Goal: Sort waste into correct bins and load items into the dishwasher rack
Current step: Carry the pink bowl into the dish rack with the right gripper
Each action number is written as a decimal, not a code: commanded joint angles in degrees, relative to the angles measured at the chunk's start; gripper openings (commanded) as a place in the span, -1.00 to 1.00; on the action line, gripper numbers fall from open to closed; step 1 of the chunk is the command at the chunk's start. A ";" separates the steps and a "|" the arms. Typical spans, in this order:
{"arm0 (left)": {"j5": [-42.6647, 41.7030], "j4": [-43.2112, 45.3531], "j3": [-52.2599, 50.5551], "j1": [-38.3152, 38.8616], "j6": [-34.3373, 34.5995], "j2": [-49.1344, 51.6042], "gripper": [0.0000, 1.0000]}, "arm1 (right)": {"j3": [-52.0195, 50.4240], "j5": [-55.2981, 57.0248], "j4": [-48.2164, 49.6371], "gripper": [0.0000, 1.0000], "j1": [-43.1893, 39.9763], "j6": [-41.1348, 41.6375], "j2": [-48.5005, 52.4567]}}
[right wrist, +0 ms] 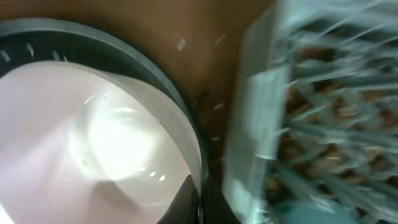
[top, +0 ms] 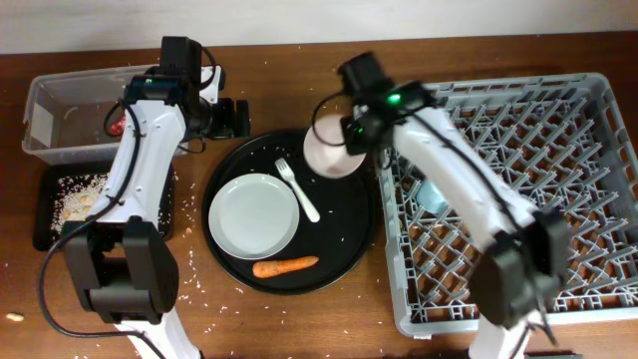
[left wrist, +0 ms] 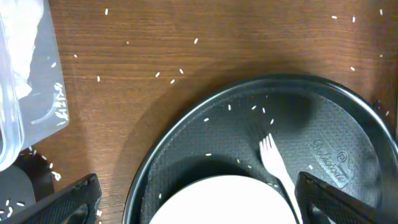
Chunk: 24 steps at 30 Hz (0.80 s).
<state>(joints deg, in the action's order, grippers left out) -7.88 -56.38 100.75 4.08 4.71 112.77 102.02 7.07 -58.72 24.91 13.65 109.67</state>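
Note:
The small pink bowl (top: 331,150) is facing up in the robot's right gripper, too flat to fit the rack's wires, so the robot should tilt it on edge into the rack's far corner (top: 454,103).
My right gripper (top: 351,135) is shut on the rim of the small pink bowl (top: 332,155), at the far right edge of the round black tray (top: 351,234). In the right wrist view its fingers (right wrist: 200,200) pinch the bowl's wall (right wrist: 99,137), right beside the blurred grey rack (right wrist: 311,106). My left gripper (top: 234,118) is open and empty, over the tray's far left rim. Its fingers (left wrist: 199,208) hang above and beyond the light grey plate's (left wrist: 217,202) far edge. On the tray lie the plate (top: 254,214), the white fork (top: 297,189) (left wrist: 277,165) and the orange carrot (top: 285,266).
The grey rack (top: 598,150) fills the right side, with a light-blue cup (top: 434,192) in it. The clear tub (top: 60,115) (left wrist: 25,81) at the far left holds something red (top: 118,125). The shallow black tray (top: 45,214) below it holds rice crumbs. Crumbs dot the table.

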 commanded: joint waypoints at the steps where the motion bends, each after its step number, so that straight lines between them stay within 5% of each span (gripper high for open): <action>1: 0.42 0.13 0.44 -0.26 -0.50 0.17 0.98 | 1.51 11.87 -1.57 -0.92 -0.96 -0.09 -6.95; 5: 0.42 0.13 0.44 -0.26 -0.50 0.17 0.98 | 1.33 48.22 -4.11 -0.92 -2.51 -0.09 -9.57; 7: 0.42 0.13 0.44 -0.26 -0.50 0.17 0.98 | 1.29 56.89 -3.93 -0.92 -3.61 -0.11 -8.79; 11: 0.42 0.13 0.44 -0.26 -0.50 0.17 0.98 | 1.29 59.19 -1.46 -0.92 -8.59 -3.52 -6.51; 18: 0.42 0.13 0.44 -0.26 -0.50 0.17 0.98 | 1.29 61.35 15.91 -0.92 -10.01 -33.62 2.14; 24: 0.42 0.13 0.44 -0.26 -0.50 0.17 0.98 | 0.85 58.95 18.21 -0.92 -9.53 -36.13 7.02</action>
<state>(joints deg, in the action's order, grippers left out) -7.86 -56.34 100.73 4.08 4.71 112.79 102.54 65.95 -40.58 14.72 -21.17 114.63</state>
